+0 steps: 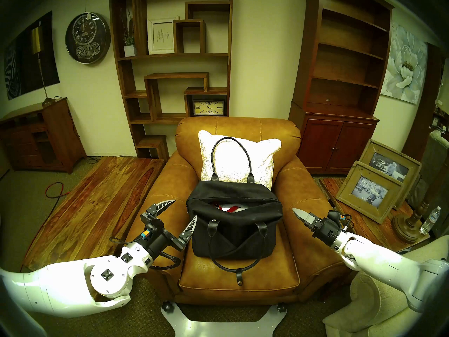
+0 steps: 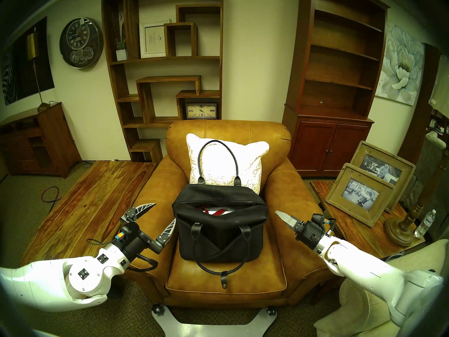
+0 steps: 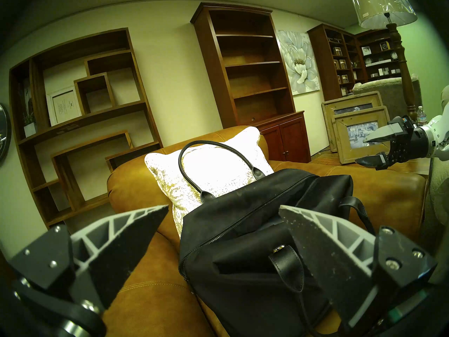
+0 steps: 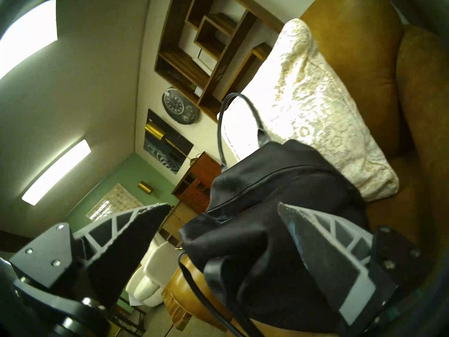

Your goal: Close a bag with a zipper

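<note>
The canvas droops in loose creases around the open top, so the black bag's end should bunch up into a pointed fold when the robot pulls it.
The black canvas bag sits on the seat of a tan leather armchair. Its zipper is open, and the top gapes over red and white contents. One loop handle stands against the white cushion; the other hangs down the front. My left gripper is open by the bag's left end, not touching it. My right gripper is open, a little off the bag's right end. The bag also takes up the lower middle of the left wrist view, and the right gripper shows at the right there with its jaws apart.
The chair's padded arms flank the bag under both grippers. A long wooden table stands to the left. A side table at the right holds picture frames, a lamp base and a water bottle. Bookshelves line the back wall.
</note>
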{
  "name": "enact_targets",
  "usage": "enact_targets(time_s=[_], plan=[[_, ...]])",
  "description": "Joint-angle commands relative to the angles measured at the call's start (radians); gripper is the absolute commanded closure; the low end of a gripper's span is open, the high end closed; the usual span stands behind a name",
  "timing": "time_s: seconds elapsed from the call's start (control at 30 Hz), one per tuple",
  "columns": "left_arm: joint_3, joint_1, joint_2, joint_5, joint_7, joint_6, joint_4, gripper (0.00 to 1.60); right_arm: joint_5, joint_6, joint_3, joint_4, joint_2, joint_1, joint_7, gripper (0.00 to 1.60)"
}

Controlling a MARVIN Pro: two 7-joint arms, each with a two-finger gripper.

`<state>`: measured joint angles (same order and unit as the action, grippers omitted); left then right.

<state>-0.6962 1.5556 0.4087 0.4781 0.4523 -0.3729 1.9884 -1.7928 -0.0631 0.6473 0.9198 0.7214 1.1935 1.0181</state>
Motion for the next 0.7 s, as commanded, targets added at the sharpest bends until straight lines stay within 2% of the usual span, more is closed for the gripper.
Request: enact_targets(time_s=[0.0, 0.03, 0.13, 0.33, 0.53, 0.57, 0.67], plan=[[-0.004, -0.006, 0.002, 0.002, -0.002, -0.003, 0.007, 0.0, -0.046, -0.069, 0.015, -0.069, 0.111, -0.044, -0.004, 0.0], [-0.004, -0.006, 0.002, 0.002, -0.001, -0.003, 0.007, 0.0, -0.034, -0.087, 0.013, -0.086, 0.127, -0.05, -0.015, 0.0], [-0.003, -0.007, 0.002, 0.002, -0.001, -0.003, 0.007, 0.0, -0.079, -0.091, 0.009, -0.104, 0.153, -0.051, -0.036, 0.0], [-0.001, -0.009, 0.001, 0.002, 0.001, -0.003, 0.007, 0.0, -0.138, -0.088, 0.025, -0.195, 0.226, -0.061, -0.018, 0.0], [0.001, -0.01, 0.001, 0.002, 0.002, -0.004, 0.007, 0.0, -0.197, -0.05, 0.057, -0.329, 0.31, -0.074, 0.025, 0.0], [0.002, -0.011, 0.001, 0.001, 0.002, -0.003, 0.007, 0.0, -0.225, -0.032, 0.075, -0.33, 0.317, -0.067, 0.029, 0.0], [0.003, -0.011, 0.001, 0.001, 0.003, -0.004, 0.007, 0.0, -0.232, -0.008, 0.084, -0.394, 0.356, -0.092, 0.037, 0.0]])
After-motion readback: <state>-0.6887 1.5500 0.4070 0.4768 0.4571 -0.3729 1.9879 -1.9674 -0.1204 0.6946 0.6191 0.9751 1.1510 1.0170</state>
